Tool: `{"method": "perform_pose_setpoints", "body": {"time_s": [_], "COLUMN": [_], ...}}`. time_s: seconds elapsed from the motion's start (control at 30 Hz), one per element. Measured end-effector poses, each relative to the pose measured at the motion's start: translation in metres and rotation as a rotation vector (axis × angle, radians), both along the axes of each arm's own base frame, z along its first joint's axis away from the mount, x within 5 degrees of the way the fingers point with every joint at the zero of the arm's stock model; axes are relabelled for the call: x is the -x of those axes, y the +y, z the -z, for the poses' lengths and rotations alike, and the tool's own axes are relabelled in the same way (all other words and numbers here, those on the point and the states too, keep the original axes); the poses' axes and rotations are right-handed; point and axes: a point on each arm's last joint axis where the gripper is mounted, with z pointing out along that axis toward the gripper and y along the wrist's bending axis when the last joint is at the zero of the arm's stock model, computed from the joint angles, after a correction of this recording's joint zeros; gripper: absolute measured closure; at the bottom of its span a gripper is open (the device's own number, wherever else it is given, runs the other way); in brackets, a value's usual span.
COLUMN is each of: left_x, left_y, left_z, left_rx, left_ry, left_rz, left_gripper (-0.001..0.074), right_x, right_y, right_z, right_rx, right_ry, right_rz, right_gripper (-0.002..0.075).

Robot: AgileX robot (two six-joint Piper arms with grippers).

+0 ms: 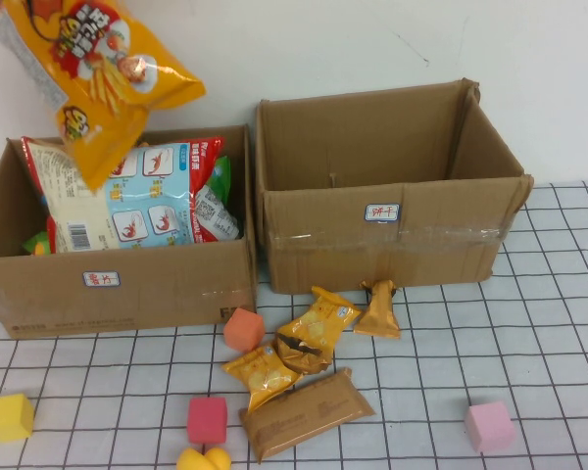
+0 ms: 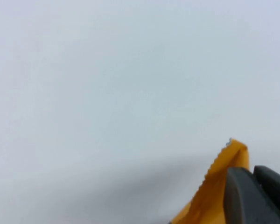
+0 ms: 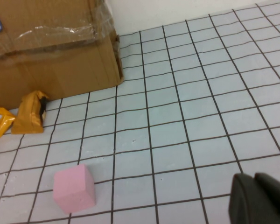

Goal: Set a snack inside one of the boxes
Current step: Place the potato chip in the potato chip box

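The yellow chip bag's lower tip (image 1: 95,174) is over the white and blue snack bag (image 1: 159,201). My left gripper should keep lowering the chip bag until the two touch, then let go of it there.
A big yellow chip bag (image 1: 93,69) hangs tilted in the air above the back left of the left cardboard box (image 1: 118,284). My left gripper (image 2: 253,179) is shut on the bag's serrated edge (image 2: 219,186); the gripper itself is out of the high view. The left box holds a white and blue snack bag (image 1: 147,196). The right cardboard box (image 1: 392,235) looks empty. My right gripper (image 3: 254,196) is shut and empty, low over the grid table to the right of the right box (image 3: 51,60).
Small yellow snack packs (image 1: 318,328) (image 1: 260,372) (image 1: 380,311) and a brown bar (image 1: 304,413) lie in front of the boxes. Foam blocks lie around them: orange (image 1: 243,329), red (image 1: 207,419), yellow (image 1: 10,416), pink (image 1: 490,426) (image 3: 74,188).
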Motion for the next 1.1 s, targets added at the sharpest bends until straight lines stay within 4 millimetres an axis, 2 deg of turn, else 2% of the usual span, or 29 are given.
{"method": "perform_pose_setpoints", "body": {"time_s": [0.23, 0.43, 0.6, 0.83, 1.1], "left_x": [-0.044, -0.06, -0.065, -0.074, -0.078], "left_y": [-0.003, -0.004, -0.002, -0.001, 0.0], "left_z": [0.066, 0.101, 0.119, 0.144, 0.151], "left_rx": [-0.014, -0.029, -0.04, -0.044, -0.036], "left_ry": [0.129, 0.214, 0.272, 0.33, 0.341], "left_rz": [-0.007, -0.019, -0.043, -0.054, -0.058], "left_gripper": [0.0735, 0.0735, 0.0702, 0.0554, 0.0479], "right_x": [0.0, 0.0, 0.0, 0.0, 0.0], "right_y": [0.0, 0.0, 0.0, 0.0, 0.0], "right_z": [0.0, 0.0, 0.0, 0.0, 0.0], "right_rx": [0.017, 0.018, 0.018, 0.018, 0.015], "right_ry": [-0.002, -0.002, -0.002, -0.002, -0.003], "right_rz": [-0.006, -0.006, -0.006, -0.006, -0.007], "right_gripper": [0.0727, 0.0727, 0.0727, 0.0727, 0.0727]}}
